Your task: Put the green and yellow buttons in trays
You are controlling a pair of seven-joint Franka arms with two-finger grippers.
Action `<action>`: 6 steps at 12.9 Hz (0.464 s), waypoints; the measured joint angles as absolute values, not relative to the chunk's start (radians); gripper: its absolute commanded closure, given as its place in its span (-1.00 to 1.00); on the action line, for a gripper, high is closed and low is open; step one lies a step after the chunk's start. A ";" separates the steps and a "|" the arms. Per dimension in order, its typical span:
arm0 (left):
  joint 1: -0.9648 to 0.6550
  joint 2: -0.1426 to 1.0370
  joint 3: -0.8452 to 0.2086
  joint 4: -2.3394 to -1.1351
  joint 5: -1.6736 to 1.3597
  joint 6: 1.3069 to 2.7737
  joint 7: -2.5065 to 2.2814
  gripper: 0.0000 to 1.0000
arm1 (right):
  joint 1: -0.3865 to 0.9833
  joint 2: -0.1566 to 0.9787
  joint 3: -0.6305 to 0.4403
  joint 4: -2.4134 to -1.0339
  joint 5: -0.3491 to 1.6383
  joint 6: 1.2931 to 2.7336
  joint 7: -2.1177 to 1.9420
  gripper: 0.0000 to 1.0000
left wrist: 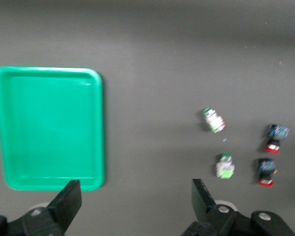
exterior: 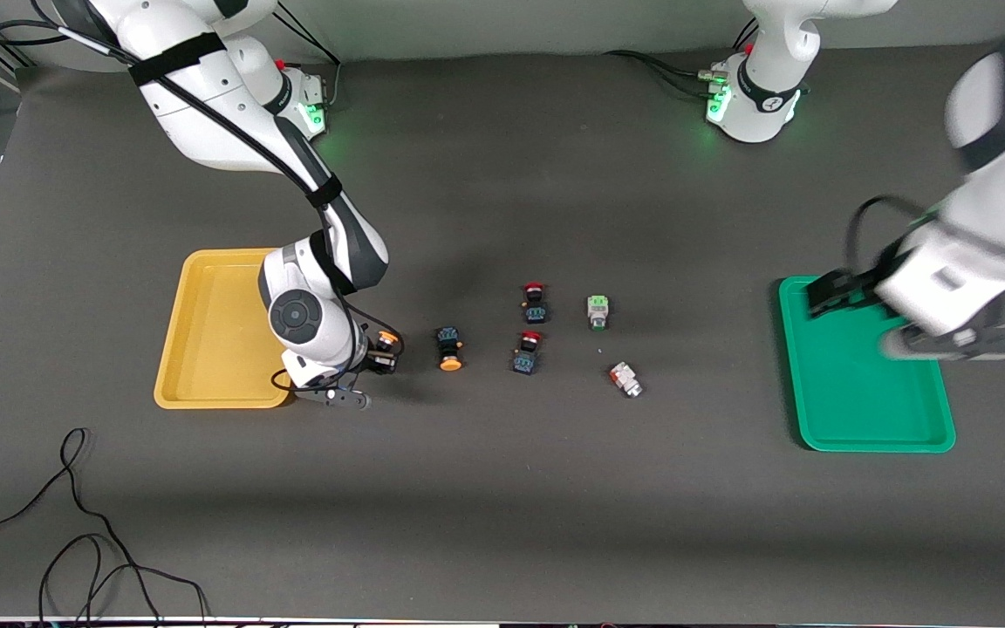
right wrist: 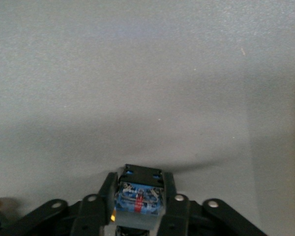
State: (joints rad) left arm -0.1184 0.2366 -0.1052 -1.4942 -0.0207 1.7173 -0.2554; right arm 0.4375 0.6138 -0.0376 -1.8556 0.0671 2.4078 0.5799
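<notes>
A green edge (left wrist: 207, 111) shows at the tip of the orange-marked white button's silver end (exterior: 625, 378). I should expect a round green cap there when I lift the button.
My right gripper (exterior: 378, 351) is shut on a yellow-capped button (exterior: 386, 338) with a black-blue body, which shows at the bottom of the right wrist view (right wrist: 137, 196). It is low over the table, beside the yellow tray (exterior: 206, 349). A second yellow-capped button (exterior: 449, 348) lies on the table close by. A green-faced white button (exterior: 598, 312) and an orange-marked white button (exterior: 625, 378) lie mid-table and also show in the left wrist view (left wrist: 225, 166) (left wrist: 214, 120). My left gripper (exterior: 960, 342) is open and empty (left wrist: 135, 201) over the green tray (exterior: 825, 419), which looks empty.
Two red-capped switches (exterior: 535, 303) (exterior: 528, 351) lie between the yellow button and the white buttons. Loose black cables (exterior: 75, 523) lie on the table nearest the front camera, toward the right arm's end.
</notes>
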 measured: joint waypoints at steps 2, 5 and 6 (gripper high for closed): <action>-0.172 0.319 -0.112 -1.495 -0.021 1.793 -0.348 -0.98 | 0.438 0.606 -0.038 -1.829 0.067 2.351 0.579 0.71; -0.216 0.446 -0.112 -1.495 -0.021 1.908 -0.481 -0.98 | 0.434 0.530 -0.049 -1.699 0.067 2.064 0.562 0.75; -0.218 0.486 -0.112 -1.496 -0.021 1.939 -0.507 -0.96 | 0.428 0.488 -0.052 -1.651 0.067 1.958 0.550 0.77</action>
